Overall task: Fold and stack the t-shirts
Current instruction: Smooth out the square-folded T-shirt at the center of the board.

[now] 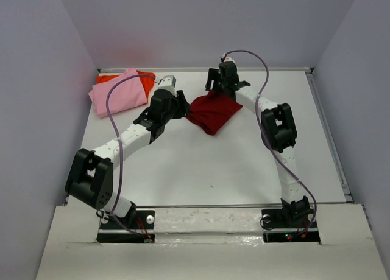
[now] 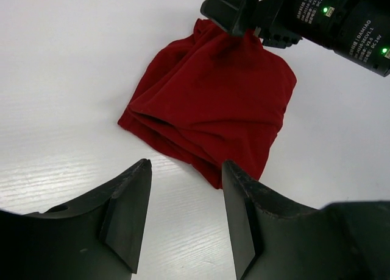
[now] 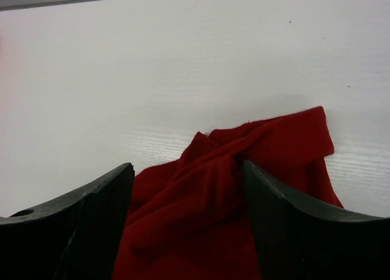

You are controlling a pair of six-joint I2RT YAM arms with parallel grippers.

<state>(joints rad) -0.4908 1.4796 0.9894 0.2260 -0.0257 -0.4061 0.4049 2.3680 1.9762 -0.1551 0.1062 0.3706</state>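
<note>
My right gripper should leave the far edge of the dark crimson t-shirt (image 1: 213, 113) and turn the t-shirt straight by its outer corner (image 1: 238, 105), because the t-shirt lies crooked to the back rim.
The dark crimson t-shirt (image 1: 212, 111) lies folded in a rough bundle at the middle back of the table. It also shows in the left wrist view (image 2: 213, 103) and the right wrist view (image 3: 225, 201). My left gripper (image 2: 186, 198) is open and empty, just left of the bundle's near corner. My right gripper (image 3: 189, 219) is open, its jaws standing either side of the shirt's bunched far edge without closing on it. The light pink t-shirt (image 1: 120, 92) lies folded at the back left on top of the orange-red t-shirt (image 1: 109, 78), which shows only at its edges.
The white table (image 1: 213, 164) has a raised rim along the back (image 1: 201, 69) and the right side (image 1: 329, 134). Grey walls stand close at the back, left and right. My right arm's wrist (image 2: 329, 15) reaches over the crimson bundle's far corner.
</note>
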